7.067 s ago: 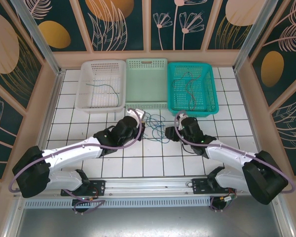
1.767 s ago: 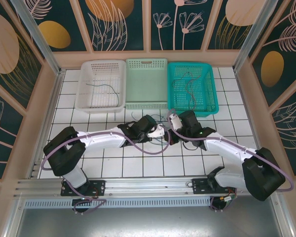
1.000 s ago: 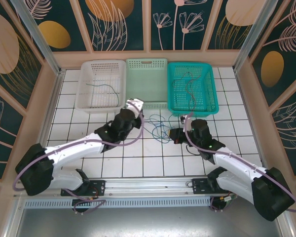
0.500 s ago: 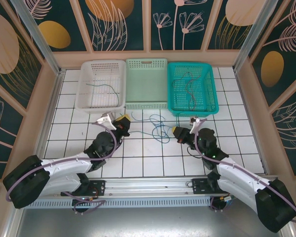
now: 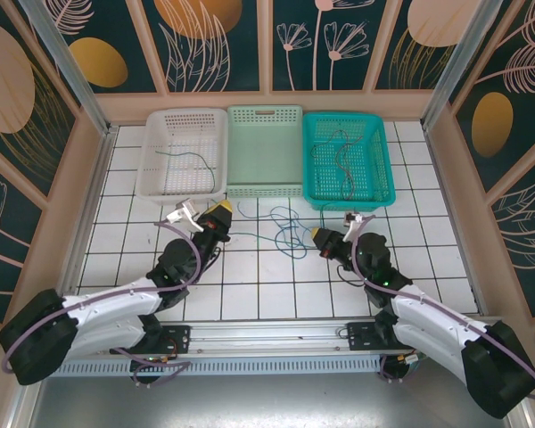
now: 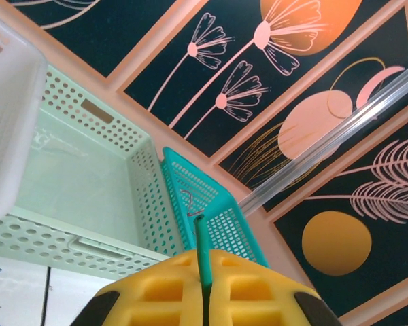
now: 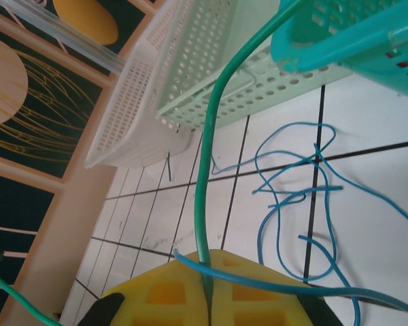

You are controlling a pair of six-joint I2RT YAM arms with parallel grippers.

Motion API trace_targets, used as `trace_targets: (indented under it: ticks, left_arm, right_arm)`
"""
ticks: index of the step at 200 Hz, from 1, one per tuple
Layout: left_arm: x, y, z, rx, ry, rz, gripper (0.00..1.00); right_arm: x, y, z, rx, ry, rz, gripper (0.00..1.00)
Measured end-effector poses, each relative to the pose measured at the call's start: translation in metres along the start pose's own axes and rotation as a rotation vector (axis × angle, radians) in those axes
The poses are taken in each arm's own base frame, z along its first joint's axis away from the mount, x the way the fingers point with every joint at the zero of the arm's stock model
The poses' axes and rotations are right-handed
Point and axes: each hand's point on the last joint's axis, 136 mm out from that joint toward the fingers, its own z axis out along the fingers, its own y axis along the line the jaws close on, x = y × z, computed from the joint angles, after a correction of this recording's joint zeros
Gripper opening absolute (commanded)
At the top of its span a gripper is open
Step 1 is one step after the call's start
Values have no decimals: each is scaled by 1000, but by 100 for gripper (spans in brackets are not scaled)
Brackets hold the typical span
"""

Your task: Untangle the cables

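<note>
My right gripper is at the spot where the blue cable (image 7: 189,261) lies across the green cable, so my left gripper should keep hold of green while my right gripper next lets go of green and moves to the blue cable (image 5: 288,234).
My left gripper (image 5: 218,212) (image 6: 205,291) is shut, its yellow pads pinching one end of a green cable (image 6: 202,248) that sticks up between them. The right gripper (image 5: 322,237) (image 7: 208,288) is also shut, on the same kind of green cable (image 7: 209,163), which rises toward the baskets. A blue cable (image 7: 272,284) lies across the right pads' tips. A loose blue tangle (image 5: 290,237) (image 7: 306,197) rests on the tiles between the two grippers. Both grippers are tipped upward, left and right of the tangle.
Three baskets stand in a row at the back: a white basket (image 5: 156,183) holding a thin dark cable (image 5: 189,160), a mint basket (image 5: 264,185), and a teal basket (image 5: 383,192) with red and dark cables (image 5: 343,162). Wooden walls enclose the tiled table.
Over the last second both arms drew back from the middle and tipped their grippers up, the left swinging further left. The green cable now stretches between them, apart from the blue tangle.
</note>
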Motion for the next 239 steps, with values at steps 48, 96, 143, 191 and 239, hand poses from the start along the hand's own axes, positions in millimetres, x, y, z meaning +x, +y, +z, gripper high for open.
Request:
trace_targets:
  ticks: [48, 96, 143, 191, 239]
  left_arm:
    - [-27, 10, -21, -82, -45, 138, 0]
    - [-26, 21, -27, -144, -2, 253, 0]
    - [-23, 10, -23, -111, 35, 302, 0]
    - [-9, 10, -19, -89, 92, 332, 0]
    - [-12, 6, -16, -92, 89, 336, 0]
  right_arm:
    - [2, -27, -9, 131, -20, 31, 35]
    - [1, -50, -21, 231, -54, 79, 42]
    - [8, -58, -22, 265, -26, 75, 46]
    - [23, -54, -12, 245, 85, -17, 49]
    - [50, -9, 5, 90, 233, -231, 66]
